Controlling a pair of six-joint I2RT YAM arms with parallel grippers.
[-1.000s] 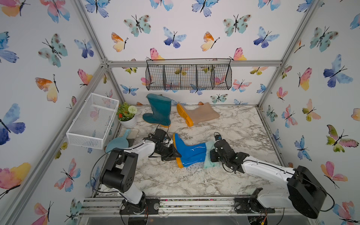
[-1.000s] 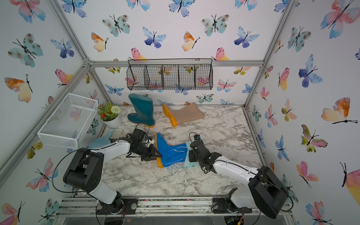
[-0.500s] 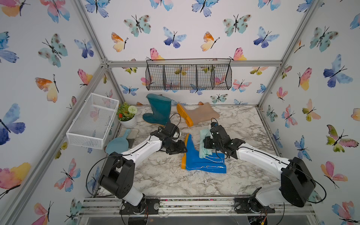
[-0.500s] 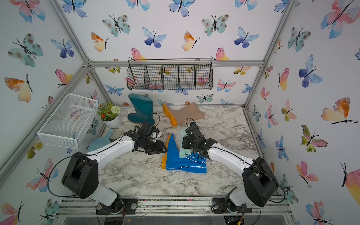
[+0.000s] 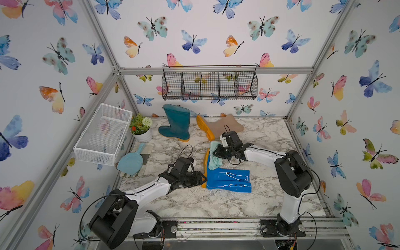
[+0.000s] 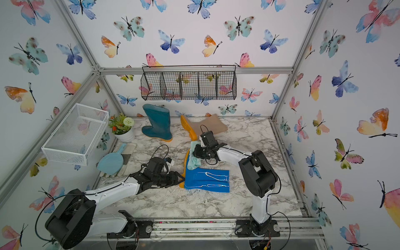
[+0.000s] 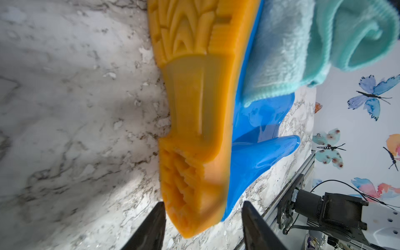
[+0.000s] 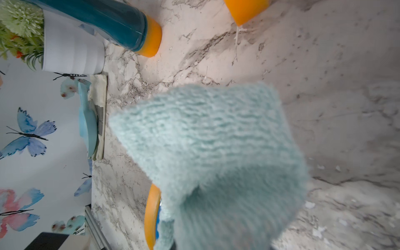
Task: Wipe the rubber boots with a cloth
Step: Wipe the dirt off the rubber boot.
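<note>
The aqua cloth extends beyond the bright blue boot's toe (image 5: 213, 145) toward the beige boot's sole, so my right gripper should go back, wiping toward the bright blue boot's heel (image 5: 211, 183).
The bright blue boot (image 5: 229, 180) (image 6: 207, 179) lies on its side mid-table, its orange sole (image 7: 194, 108) facing left. The aqua cloth (image 5: 214, 157) (image 6: 193, 159) (image 8: 216, 151) is draped over the boot's toe end, and my right gripper (image 5: 216, 151) (image 6: 195, 151) is shut on it. The cloth hides the right gripper's fingers in the right wrist view. My left gripper (image 5: 202, 176) (image 6: 180, 176) (image 7: 203, 203) is open, its fingers either side of the sole's heel with gaps on both sides. The teal boot (image 5: 176, 123) (image 6: 157, 123) stands upright at the back. The beige boot (image 5: 225, 125) (image 6: 207, 124) lies beside it.
A potted plant (image 5: 141, 129) stands at the back left. A light blue scoop (image 5: 131, 161) lies on a folded mat by the left wall. A white wire basket (image 5: 104, 134) hangs on the left wall and a black one (image 5: 208, 83) on the back wall.
The left gripper has opened off the blue boot's sole, leaving the boot lying mid-table. The right gripper has carried the cloth from beside the boot up onto its toe end.
</note>
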